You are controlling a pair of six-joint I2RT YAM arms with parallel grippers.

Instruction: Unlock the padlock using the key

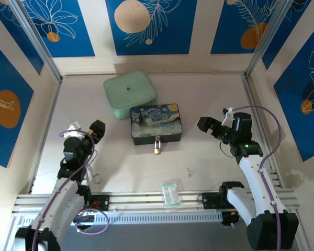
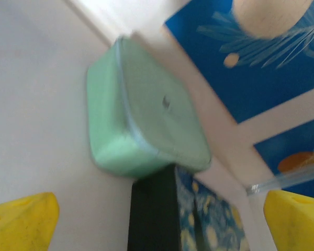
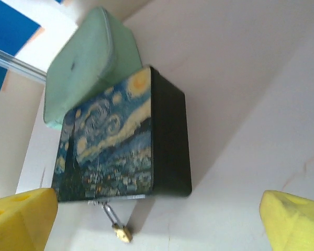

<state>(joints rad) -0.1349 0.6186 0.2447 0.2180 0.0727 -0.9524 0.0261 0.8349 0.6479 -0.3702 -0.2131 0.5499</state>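
Observation:
I should keep moving my right gripper toward the key [image 1: 189,171], which lies clear of the box and packet, fingers open until they close on its head [image 1: 190,174].
The small brass padlock [image 1: 157,148] hangs by its silver shackle from the front latch of the dark blue starry-night box [image 1: 157,123]. In the right wrist view the padlock [image 3: 121,231] hangs from the latch just below the box [image 3: 110,141]. The tiny silvery key [image 1: 189,170] lies loose on the table, right of and nearer than the padlock. My left gripper [image 1: 86,128] is open left of the box, with nothing between its yellow fingertips [image 2: 21,222]. My right gripper [image 1: 215,119] is open right of the box, and the space between its fingertips [image 3: 293,219] is empty.
A mint-green case [image 1: 130,93] sits behind the box, touching its back left corner. A clear plastic packet [image 1: 170,191] lies near the front rail. Blue patterned walls enclose the table on three sides.

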